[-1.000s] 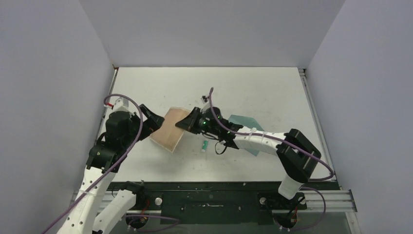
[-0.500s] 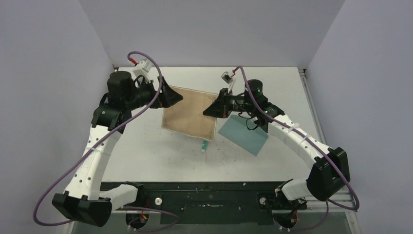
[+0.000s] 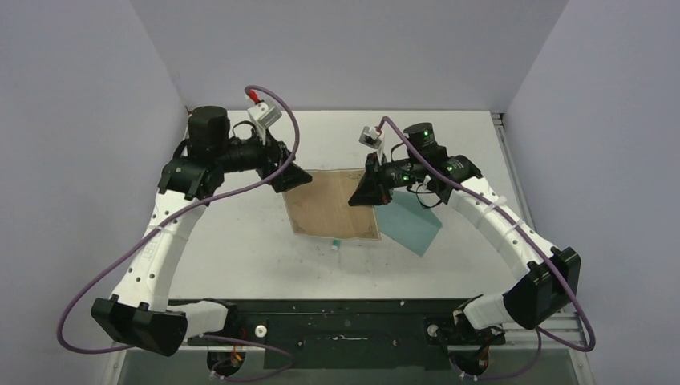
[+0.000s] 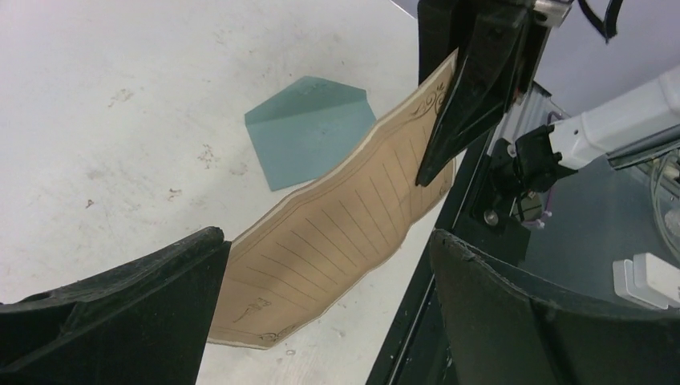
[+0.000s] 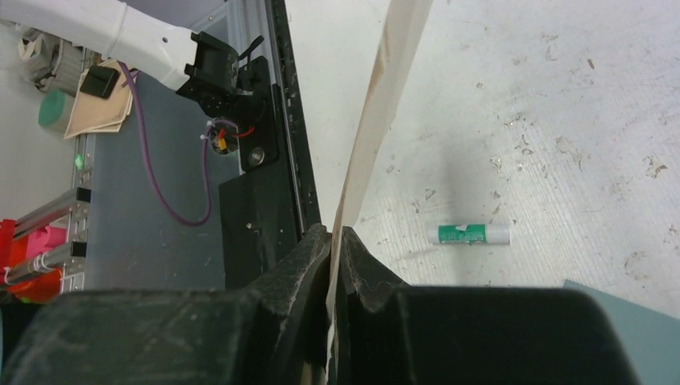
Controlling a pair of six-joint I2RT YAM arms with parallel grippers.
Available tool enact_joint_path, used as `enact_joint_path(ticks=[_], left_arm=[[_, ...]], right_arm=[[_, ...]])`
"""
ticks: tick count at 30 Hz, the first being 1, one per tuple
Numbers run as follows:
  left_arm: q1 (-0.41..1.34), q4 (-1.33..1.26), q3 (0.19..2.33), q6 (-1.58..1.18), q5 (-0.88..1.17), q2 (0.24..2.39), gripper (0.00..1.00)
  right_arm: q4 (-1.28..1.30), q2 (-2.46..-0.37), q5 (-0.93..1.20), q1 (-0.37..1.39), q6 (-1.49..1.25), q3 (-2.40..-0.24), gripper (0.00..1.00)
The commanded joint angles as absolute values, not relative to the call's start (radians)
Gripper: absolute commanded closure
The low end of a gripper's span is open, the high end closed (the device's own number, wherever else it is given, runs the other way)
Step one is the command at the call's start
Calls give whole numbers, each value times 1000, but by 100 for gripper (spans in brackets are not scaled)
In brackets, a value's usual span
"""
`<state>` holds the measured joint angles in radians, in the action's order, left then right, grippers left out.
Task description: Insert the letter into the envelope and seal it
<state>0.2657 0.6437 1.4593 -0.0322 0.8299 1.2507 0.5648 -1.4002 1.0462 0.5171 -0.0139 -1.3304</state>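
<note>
Next, I take the letter's opposite edge point(image 3: 288, 206) with my left gripper, since the letter is lined side up point(image 3: 330, 210) in my right gripper, and turn it over before my right gripper takes hold of it again.
The tan letter point(image 3: 333, 204) hangs bowed between my two grippers above the table. My right gripper point(image 3: 362, 192) is shut on its right edge; in the right wrist view the sheet point(image 5: 377, 120) runs edge-on out of the closed jaws point(image 5: 333, 241). My left gripper point(image 3: 295, 176) is at the letter's upper left corner with its jaws wide apart point(image 4: 325, 241), and the lined sheet point(image 4: 337, 233) passes beside its left finger point(image 4: 120, 313). The teal envelope point(image 3: 413, 226) lies flat on the table, its left part under the letter. It also shows in the left wrist view point(image 4: 309, 128).
A small white-and-green stick point(image 5: 473, 233) lies on the table under the letter's near edge, only its tip showing in the top view point(image 3: 335, 241). The black front rail point(image 3: 353, 313) runs along the near table edge. Grey walls close in the left, right and far sides.
Both grippers have moved right and upward with the letter. The sheet now overlaps the envelope's left part and covers most of the stick.
</note>
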Motion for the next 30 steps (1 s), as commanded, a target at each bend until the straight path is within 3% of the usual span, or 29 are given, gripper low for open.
enact_joint_path(ticks=[1, 10, 26, 27, 29, 30], left_arm=[[272, 656, 1398, 83, 884, 1227, 3], [273, 691, 1396, 149, 937, 1252, 1], [272, 772, 1393, 218, 1085, 1299, 81], [272, 774, 1400, 217, 1078, 1304, 79], [272, 762, 1404, 200, 1068, 1308, 47], [273, 749, 1402, 188, 1067, 1311, 35]], right_arm=[[622, -1418, 1131, 509, 86, -1404, 95], [708, -1419, 1173, 508, 135, -1448, 95], [763, -1451, 1224, 505, 189, -1539, 95], [771, -1452, 1224, 506, 196, -1541, 95], [777, -1453, 1225, 505, 201, -1545, 95], [782, -1454, 1229, 505, 204, -1548, 95]])
